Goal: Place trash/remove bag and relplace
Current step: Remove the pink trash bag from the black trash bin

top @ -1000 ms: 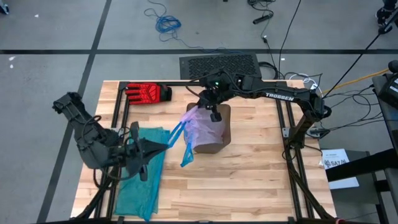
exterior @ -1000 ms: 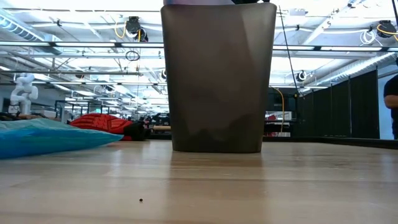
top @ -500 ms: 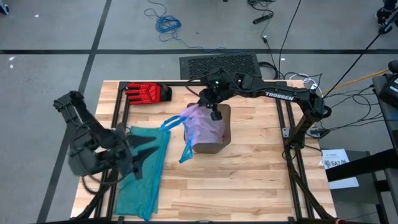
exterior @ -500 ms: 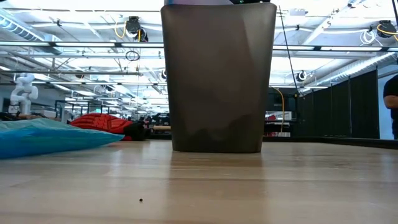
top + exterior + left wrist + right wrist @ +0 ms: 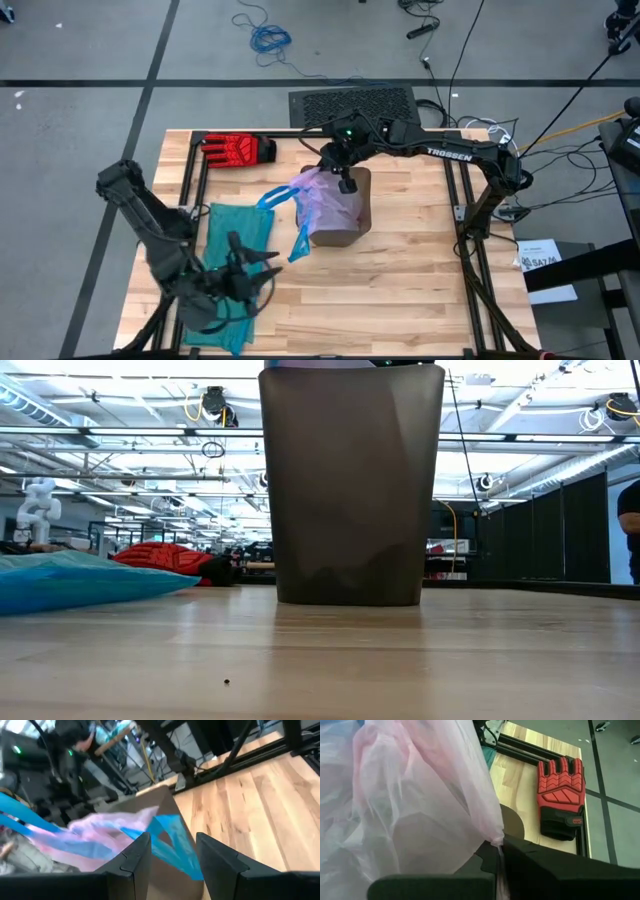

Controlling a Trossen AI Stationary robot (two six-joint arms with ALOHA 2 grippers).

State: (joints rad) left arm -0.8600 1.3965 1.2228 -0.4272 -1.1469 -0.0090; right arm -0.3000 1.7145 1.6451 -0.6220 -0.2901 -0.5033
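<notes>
I expect the other loop (image 5: 276, 197) to keep sticking out stiffly when I grip the hanging blue drawstring loop (image 5: 300, 244), because the other loop already holds itself up beside the brown bin.
The pale pink-white bag (image 5: 322, 203) lies bunched over the brown bin (image 5: 350, 218), spilling over the bin's left side. One blue drawstring loop (image 5: 272, 197) sticks out to the left and another (image 5: 300, 245) hangs down toward the table. My right gripper (image 5: 346, 181) is above the bin's far rim, shut on the bag (image 5: 420, 805). My left gripper (image 5: 262, 272) is open near the table's near left, over the teal bag (image 5: 232, 240). It holds nothing and points at the bin (image 5: 165, 870). The trash does not show. My right gripper pinches a gathered bit of the bag's thin film (image 5: 496, 841) between its two shut fingers. The fingers come from above, over the bin's far rim. Below the pinch the film spreads out slack over the bin.
A red glove (image 5: 238, 149) lies at the table's far left corner, also seen past the bag (image 5: 561, 795). The teal bag (image 5: 80, 578) lies flat along the left side. Bare wood stretches to the right of the bin and along the near edge.
My left gripper has opened and let go of the blue drawstring loop. It has drawn back toward the table's near edge, still pointing at the bin. The loop, drawn out toward the left before, still sticks out to the left of the bag.
</notes>
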